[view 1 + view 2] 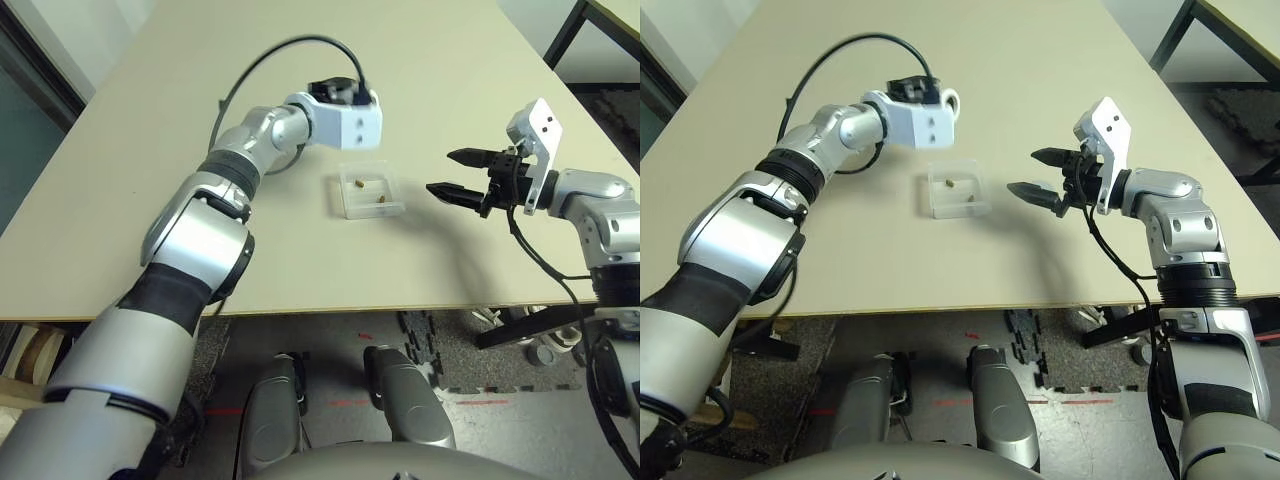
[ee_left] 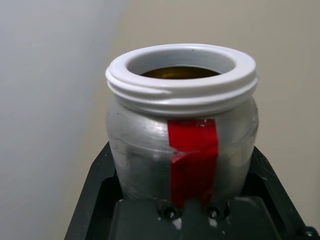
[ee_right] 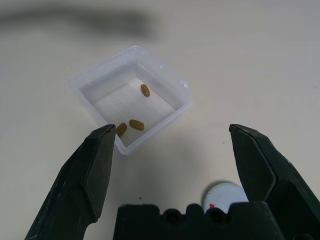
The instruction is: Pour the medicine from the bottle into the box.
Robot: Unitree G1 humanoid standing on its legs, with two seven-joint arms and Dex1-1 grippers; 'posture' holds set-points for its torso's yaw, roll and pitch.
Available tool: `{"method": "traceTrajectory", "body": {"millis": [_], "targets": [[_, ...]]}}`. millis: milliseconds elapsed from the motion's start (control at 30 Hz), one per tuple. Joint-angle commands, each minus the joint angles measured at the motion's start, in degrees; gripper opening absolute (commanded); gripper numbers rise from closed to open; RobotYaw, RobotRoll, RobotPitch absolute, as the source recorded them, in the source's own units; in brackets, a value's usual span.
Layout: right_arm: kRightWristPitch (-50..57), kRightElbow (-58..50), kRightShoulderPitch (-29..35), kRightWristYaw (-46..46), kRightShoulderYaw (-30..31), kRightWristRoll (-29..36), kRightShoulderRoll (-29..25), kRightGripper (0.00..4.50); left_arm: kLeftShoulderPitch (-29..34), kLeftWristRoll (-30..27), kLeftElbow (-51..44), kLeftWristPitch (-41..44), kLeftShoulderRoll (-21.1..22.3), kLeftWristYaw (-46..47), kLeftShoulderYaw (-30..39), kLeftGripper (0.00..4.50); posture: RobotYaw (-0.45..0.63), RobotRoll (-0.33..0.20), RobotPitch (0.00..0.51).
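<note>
My left gripper should keep turning the bottle upright and lowering it until it stands on the table, as the pills are in the box and the table beside it is clear.
My left gripper is shut on the bottle, a silver-grey cylinder with a red stripe and a white threaded mouth. Its black fingers clamp the bottle's sides. The bottle hangs above the table just behind and to the left of the box, a small clear square tray. Three brown oblong pills of the medicine lie in the box. The bottle's inside looks amber through the mouth; I cannot tell whether pills are in it. My right gripper hovers open to the right of the box, holding nothing.
A small white round disc with a red mark lies on the table under my right gripper. The beige table stretches wide on all sides; its front edge runs close below the box. A dark table leg stands beyond the far right corner.
</note>
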Motion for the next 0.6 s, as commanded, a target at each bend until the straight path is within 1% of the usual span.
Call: {"method": "traceTrajectory", "body": {"millis": [33, 167, 267, 367, 500, 600], "targets": [[-1.1, 0.46, -0.26, 1.07, 0.99, -0.04, 0.04, 4.5, 2.47, -8.1, -2.42, 5.79, -0.61, -5.21, 6.54, 2.63, -0.26, 0.0, 0.128], [-1.91, 1.25, -0.86, 1.82, 1.58, -0.53, 0.15, 4.5, 6.18, -17.21, -5.14, 11.05, -1.54, -5.73, 15.09, 2.63, -0.25, 0.0, 0.133], [-2.33, 1.69, -1.08, 2.08, 1.93, -0.73, 0.13, 4.5, 7.74, -20.18, -6.58, 13.88, -2.03, -5.17, 17.91, 2.63, -0.24, 0.0, 0.138], [-2.7, 2.19, -1.38, 2.3, 2.33, -0.9, 0.11, 4.5, 9.66, -24.2, -7.66, 14.38, -3.0, -3.57, 21.69, 2.63, -0.24, 0.0, 0.142], [-2.96, 2.73, -1.75, 2.39, 2.72, -0.91, 0.15, 4.5, 13.12, -27.08, -8.32, 11.37, -4.42, -1.89, 24.57, 2.63, -0.24, 0.0, 0.147], [-2.94, 2.75, -1.84, 2.52, 2.87, -0.88, 0.1, 4.5, 14.44, -27.61, -7.53, 10.17, -4.78, -0.78, 25.38, 2.63, -0.24, 0.0, 0.149]]}}
